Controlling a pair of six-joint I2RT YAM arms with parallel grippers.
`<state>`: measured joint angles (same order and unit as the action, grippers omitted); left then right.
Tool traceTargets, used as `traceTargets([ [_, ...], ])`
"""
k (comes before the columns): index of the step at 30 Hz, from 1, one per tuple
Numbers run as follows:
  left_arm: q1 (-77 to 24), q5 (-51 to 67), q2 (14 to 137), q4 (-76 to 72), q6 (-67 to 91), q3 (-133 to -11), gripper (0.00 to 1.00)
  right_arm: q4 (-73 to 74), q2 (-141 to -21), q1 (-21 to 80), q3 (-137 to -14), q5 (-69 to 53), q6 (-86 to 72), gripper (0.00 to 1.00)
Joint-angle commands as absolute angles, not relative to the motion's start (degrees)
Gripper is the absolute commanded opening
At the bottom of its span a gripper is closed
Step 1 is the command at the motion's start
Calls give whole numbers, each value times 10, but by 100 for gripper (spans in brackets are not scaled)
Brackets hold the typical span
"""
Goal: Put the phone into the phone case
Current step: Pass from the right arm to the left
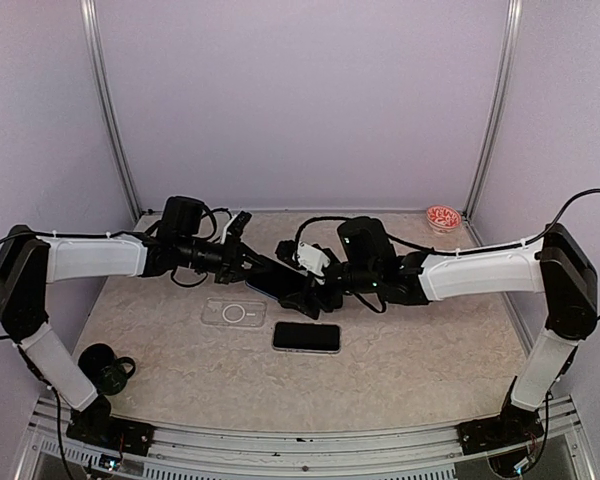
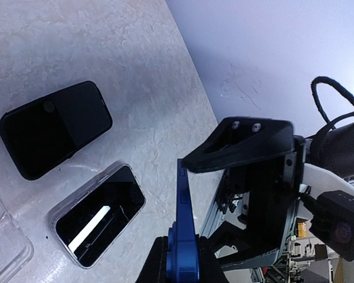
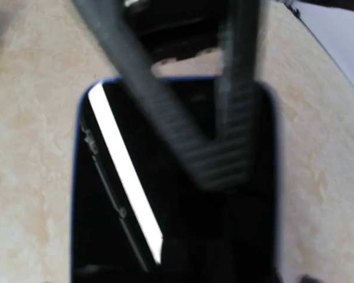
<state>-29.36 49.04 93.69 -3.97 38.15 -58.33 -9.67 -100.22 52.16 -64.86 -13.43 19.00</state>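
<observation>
I should level the phone with my left gripper before my right gripper takes the loose end, because the blue phone is slanted and its loose end is outside my right gripper's fingers.
A blue phone hangs above the table's middle between both arms. My left gripper is shut on its camera end, which the left wrist view shows edge-on between my fingers. My right gripper stands wide at the phone's other end, one finger beside its tip. In the blurred right wrist view the dark screen fills the middle, with table showing on both sides. A clear phone case lies flat below the left gripper, its corner showing.
A second phone lies screen up right of the clear case, its silver rim showing. A black phone-shaped slab lies beyond it. A black cup stands near left, a red dish far right.
</observation>
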Motion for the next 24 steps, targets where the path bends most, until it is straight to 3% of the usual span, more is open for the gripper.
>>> traceTargets([
  [1,-293,482,915,-61,362,-559,0,-141,-949,521,-634,-127,164,98],
  [11,-279,469,814,-160,367,-502,0,-152,-901,448,-616,-265,17,99],
  [24,-277,447,713,-353,428,-416,0,-296,-863,399,-560,-434,-206,95],
])
